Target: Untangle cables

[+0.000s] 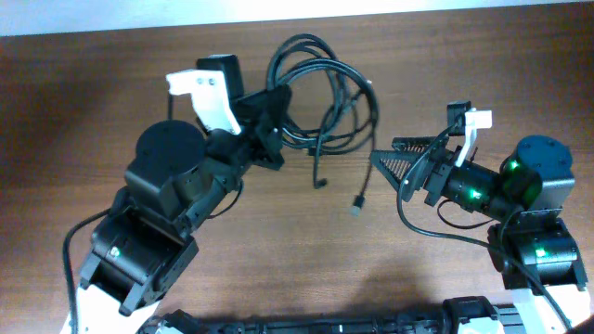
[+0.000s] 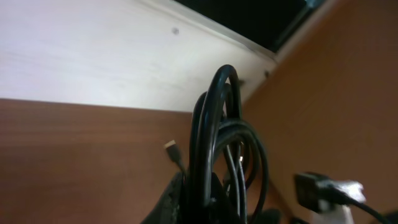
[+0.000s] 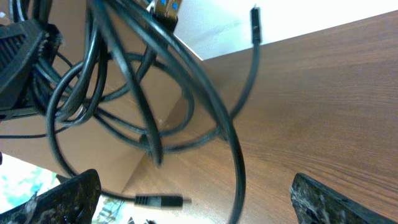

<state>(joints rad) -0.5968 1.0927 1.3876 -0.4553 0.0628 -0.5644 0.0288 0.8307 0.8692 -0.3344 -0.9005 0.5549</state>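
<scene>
I need to grab the hanging cable loops with my right gripper before my left gripper opens, as it pinches the cable loops together in one bunch.
The cables are thin black cords looped in a tangle at the table's far middle. Two loose plug ends hang toward me: one plug and another plug. My left gripper is shut on the tangle's left side. In the left wrist view the cables rise in a loop out of the left gripper. My right gripper stands open just right of the tangle. In the right wrist view one cable strand runs between the fingers of the right gripper, touching neither, and a plug lies beside it.
The brown wooden table lies bare to the left and in front of the tangle. A pale wall stands beyond the table's far edge. The right arm's white part shows low in the left wrist view.
</scene>
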